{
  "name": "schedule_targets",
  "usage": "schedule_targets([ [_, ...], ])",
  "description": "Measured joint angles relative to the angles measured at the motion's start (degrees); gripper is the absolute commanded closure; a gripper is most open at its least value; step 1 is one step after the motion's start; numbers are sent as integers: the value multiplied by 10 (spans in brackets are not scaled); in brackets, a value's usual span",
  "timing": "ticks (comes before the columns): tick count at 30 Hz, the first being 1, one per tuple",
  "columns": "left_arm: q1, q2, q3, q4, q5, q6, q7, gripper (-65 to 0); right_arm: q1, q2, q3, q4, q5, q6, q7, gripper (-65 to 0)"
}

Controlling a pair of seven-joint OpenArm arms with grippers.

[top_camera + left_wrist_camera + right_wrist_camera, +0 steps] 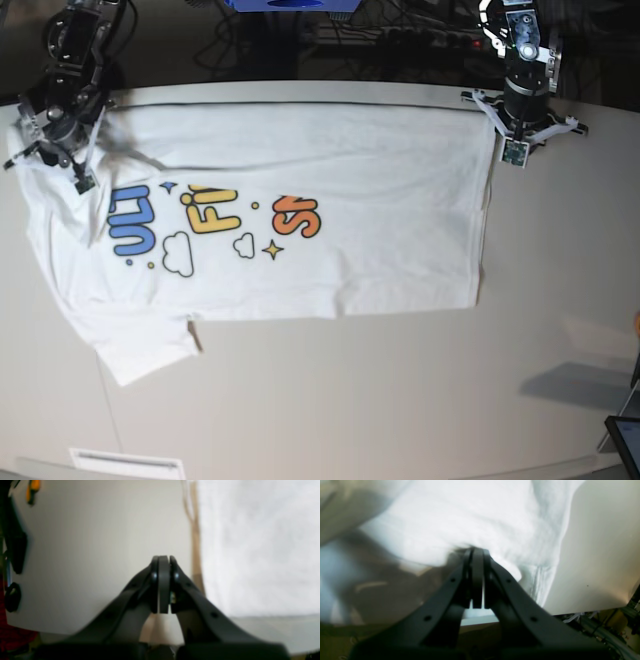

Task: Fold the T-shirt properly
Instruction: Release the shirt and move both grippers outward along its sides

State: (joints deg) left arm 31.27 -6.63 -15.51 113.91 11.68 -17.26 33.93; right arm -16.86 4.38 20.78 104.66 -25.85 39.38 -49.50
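Observation:
I can see the T-shirt's near side lying flat over the letters [262,180] and the front sleeve sticking out, so I should go on moving my right gripper toward that sleeve [136,345] before I open my fingers.
The T-shirt [300,250] lies on the pale table [400,400], print side up, with the side nearest my arm bases folded over part of the blue, yellow and orange letters. One sleeve points to the front left and the hem is at the right. My right gripper [75,165] is at the shirt's far left corner. In the right wrist view the right gripper [477,551] is shut with its tips against rumpled white T-shirt cloth [475,517]; I cannot tell whether cloth is pinched. My left gripper [515,140] hovers by the far right corner. In the left wrist view the left gripper [163,560] is shut on nothing, beside the T-shirt [260,545].
Cables and dark gear [400,35] run behind the table's far edge. A dark device [625,435] sits at the front right corner. An orange-handled tool [32,491] shows at the top left of the left wrist view. Bare table lies in front of the shirt.

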Motion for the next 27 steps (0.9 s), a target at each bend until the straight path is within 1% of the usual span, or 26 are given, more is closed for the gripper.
schedule_targets([
  [2, -14, 0, -8, 0, -2, -2, -1, 0, 3, -1, 0, 19, 1, 5, 0, -6],
  [3, -21, 0, -10, 1, 0, -1, 0, 0, 12, -2, 0, 28, -18, 6, -2, -7],
  [6, -50, 0, -10, 1, -2, -3, 41, 0, 56, -2, -2, 42, -93, 9, -26, -7],
  [9, -81, 0, -10, 1, -2, -8, 54, 0, 83, -1, -3, 48, -132, 7, -25, -7],
  [11, -104, -2, -11, 1, 0, -37, 60, 0, 102, 1, -4, 47, -131, 16, -32, -9],
  [13, -143, 1, -16, 0, -3, -66, 102, 0, 144, 17, -3, 41, -130, 17, -23, -10],
  [15, -194, 3, -33, -4, -7, -81, 146, 0, 192, 31, -2, 26, -134, 9, -5, -10],
  [17, -250, -3, -41, -7, 2, -90, 183, 0, 236, 37, 0, 5, -136, 7, 1, -17],
  [20, -303, -39, -36, -26, -10, -159, 209, 0, 280, 36, 0, -64, -133, 14, 23, -62],
  [22, -333, -45, -37, -56, 1, -160, 212, 0, 313, 36, 0, -123, -124, 13, 45, -91],
  [24, -358, -52, -37, -90, 0, -165, 214, 0, 343, 43, 0, -179, -83, 12, 67, -116],
  [25, -366, -56, -36, -110, -7, -172, 210, 0, 355, 49, -1, -202, -53, 12, 75, -132],
  [27, -374, -65, -35, -139, -8, -171, 209, 0, 373, 70, 0, -247, 6, 14, 74, -176],
])
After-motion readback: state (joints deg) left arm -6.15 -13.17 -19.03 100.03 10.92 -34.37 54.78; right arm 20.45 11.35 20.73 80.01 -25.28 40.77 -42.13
